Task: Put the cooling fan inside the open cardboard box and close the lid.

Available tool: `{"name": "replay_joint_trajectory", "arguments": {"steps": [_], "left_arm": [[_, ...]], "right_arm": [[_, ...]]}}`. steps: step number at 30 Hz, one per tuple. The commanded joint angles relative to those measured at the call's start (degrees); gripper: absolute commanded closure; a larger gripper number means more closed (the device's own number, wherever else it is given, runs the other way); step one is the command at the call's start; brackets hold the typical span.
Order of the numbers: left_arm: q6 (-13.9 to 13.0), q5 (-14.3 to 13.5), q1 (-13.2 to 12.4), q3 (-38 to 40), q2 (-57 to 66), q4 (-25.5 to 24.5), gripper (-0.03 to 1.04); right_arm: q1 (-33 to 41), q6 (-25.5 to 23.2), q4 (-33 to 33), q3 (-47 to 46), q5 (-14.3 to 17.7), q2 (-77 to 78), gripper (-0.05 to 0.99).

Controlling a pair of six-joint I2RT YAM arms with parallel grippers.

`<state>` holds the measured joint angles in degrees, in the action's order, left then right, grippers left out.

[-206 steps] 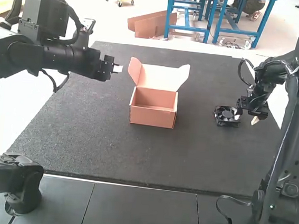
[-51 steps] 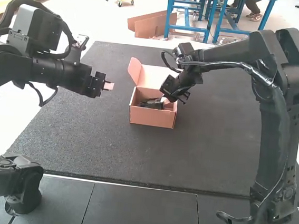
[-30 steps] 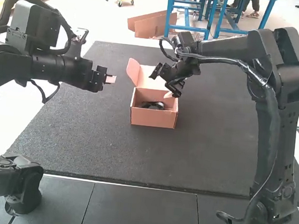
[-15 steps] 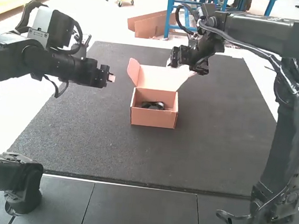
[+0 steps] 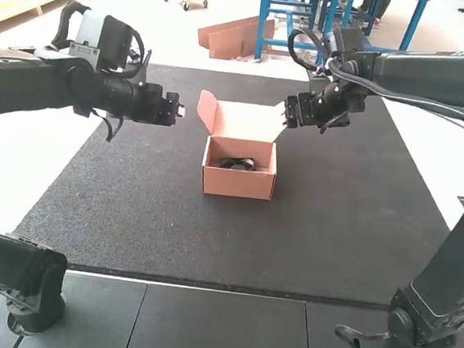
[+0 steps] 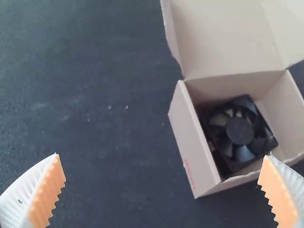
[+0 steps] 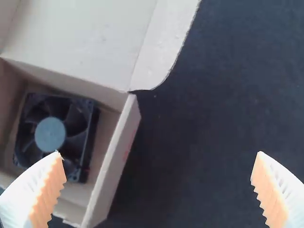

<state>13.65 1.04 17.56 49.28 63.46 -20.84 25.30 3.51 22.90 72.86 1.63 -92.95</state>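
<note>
My gripper will make the side flap (image 7: pixel 164 45) fold inward and bring the lid along when it pulls the side flap forward, because a straight crease (image 7: pixel 143 45) runs between the side flap and the lid.
The open cardboard box (image 5: pixel 239 167) stands in the middle of the black mat, its lid (image 5: pixel 246 118) standing up at the back with side flaps out. The black cooling fan (image 5: pixel 235 163) lies flat inside the box (image 6: pixel 199 156), also clear in both wrist views (image 6: pixel 237 133) (image 7: pixel 52 135). My left gripper (image 5: pixel 175 111) hovers open just left of the lid's left flap, above the mat. My right gripper (image 5: pixel 291 114) hovers open at the lid's right flap (image 7: pixel 161 47), holding nothing. Orange-padded fingertips (image 6: pixel 45 190) (image 7: pixel 45 187) are spread wide in each wrist view.
The black mat (image 5: pixel 130 205) spreads wide around the box, with bare room in front and on both sides. Beyond the mat's far edge lie flat cardboard pieces (image 5: pixel 229 35) on the floor, next to a blue frame (image 5: pixel 312 21).
The right gripper carried the fan into the box, let go, rose and shifted to the lid's right flap. The left gripper edged right and toward the box's left flap.
</note>
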Motion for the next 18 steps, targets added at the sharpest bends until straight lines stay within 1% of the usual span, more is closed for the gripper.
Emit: {"name": "replay_joint_trajectory", "arguments": {"steps": [1,5,8,18], "left_arm": [[0.5,-2.7,-1.0,2.6,2.1,1.4,0.05],[0.4,-5.1,-2.1,3.7,5.6,4.1,0.05],[0.4,-6.0,-2.7,5.0,8.3,6.3,0.05],[0.2,-6.8,-2.8,10.6,18.7,10.9,0.05]], "right_arm": [[-1.7,1.3,-1.7,-0.2,1.6,1.9,0.04],[-2.9,1.1,-5.8,-0.2,1.4,1.9,0.04],[-3.6,0.9,-8.7,0.3,1.2,1.9,0.04],[-4.0,-1.0,-8.7,4.6,-1.0,1.0,0.04]]}}
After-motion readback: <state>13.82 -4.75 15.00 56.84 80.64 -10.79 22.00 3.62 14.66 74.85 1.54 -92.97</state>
